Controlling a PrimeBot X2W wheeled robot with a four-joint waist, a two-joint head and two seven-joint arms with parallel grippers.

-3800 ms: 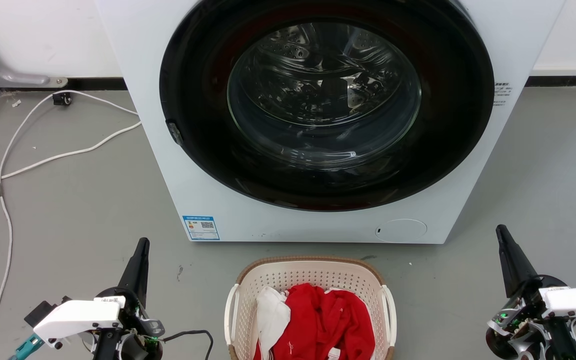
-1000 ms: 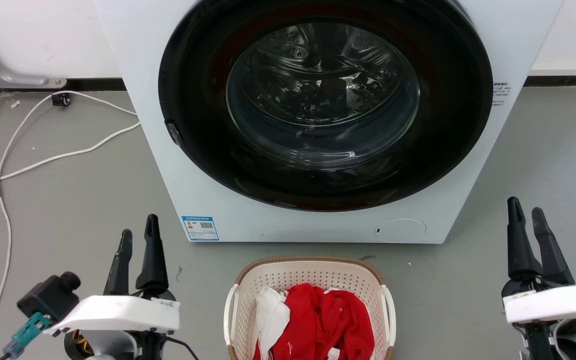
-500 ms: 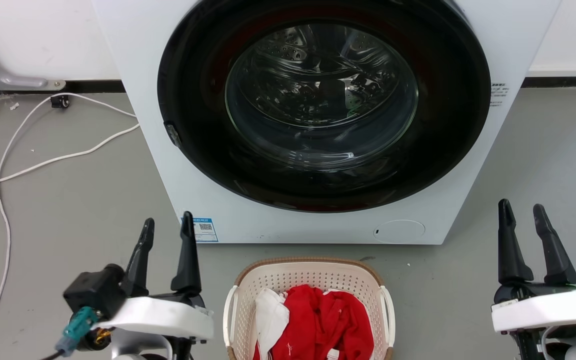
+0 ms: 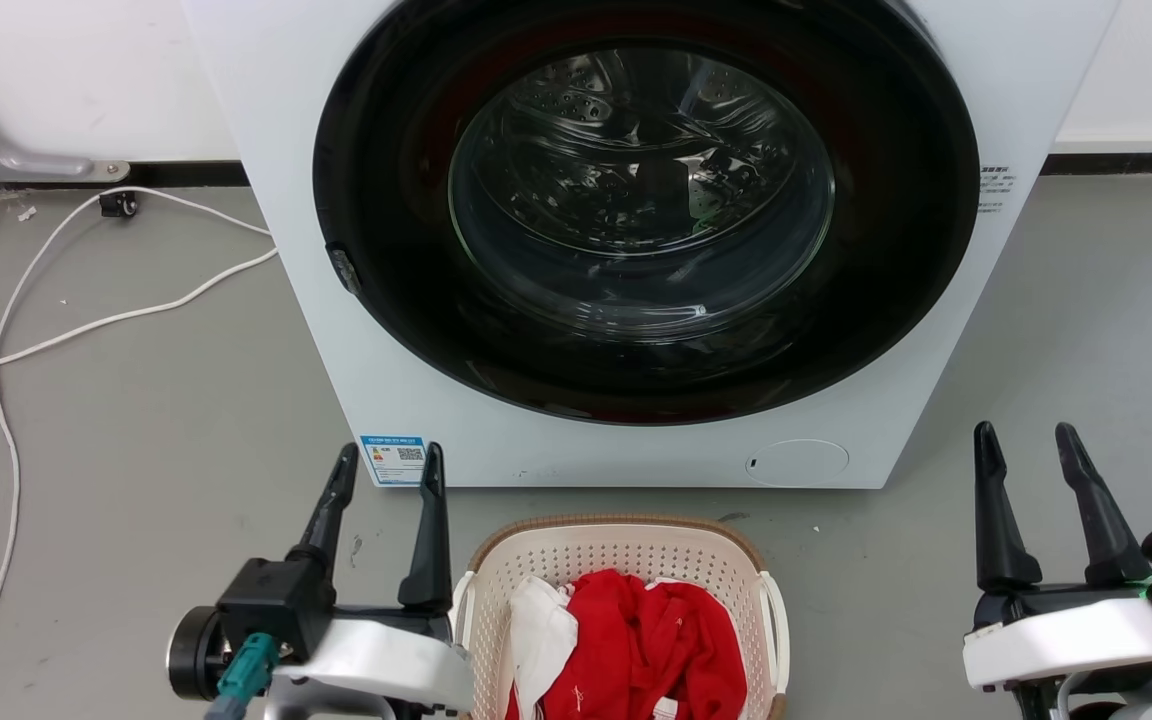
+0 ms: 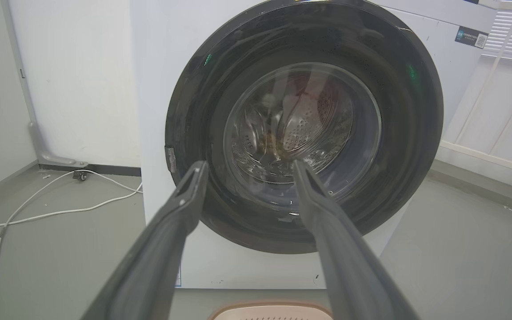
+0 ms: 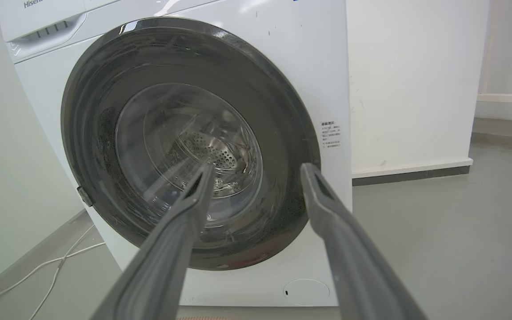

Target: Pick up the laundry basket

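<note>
The laundry basket [image 4: 620,550] should bring the clothes [image 4: 644,648] along level and settled when I lift it by its handles, because they are bunched up below its brown rim.
The laundry basket [image 4: 626,548], cream-white and perforated with a brown rim, stands on the floor at the bottom middle of the head view, holding red and white clothes. Its far rim [image 5: 271,310] peeks in at the bottom of the left wrist view. My left gripper [image 4: 388,462] is open, right beside the basket's left handle, with nothing between its fingers. My right gripper [image 4: 1024,440] is open too, well off to the basket's right, above bare floor. In both wrist views the open grippers [image 5: 248,166] [image 6: 258,170] point at the washing machine.
A white washing machine [image 4: 636,230] with a large dark round door, shut, stands just behind the basket. White cables [image 4: 86,320] trail over the grey floor at the left. A wall runs behind the machine, and white railing [image 5: 496,111] stands to its right.
My left gripper has swung rightward to the basket's left handle. My right gripper has shifted slightly left and up. Both went from shut, 3.8 s ago, to open.
</note>
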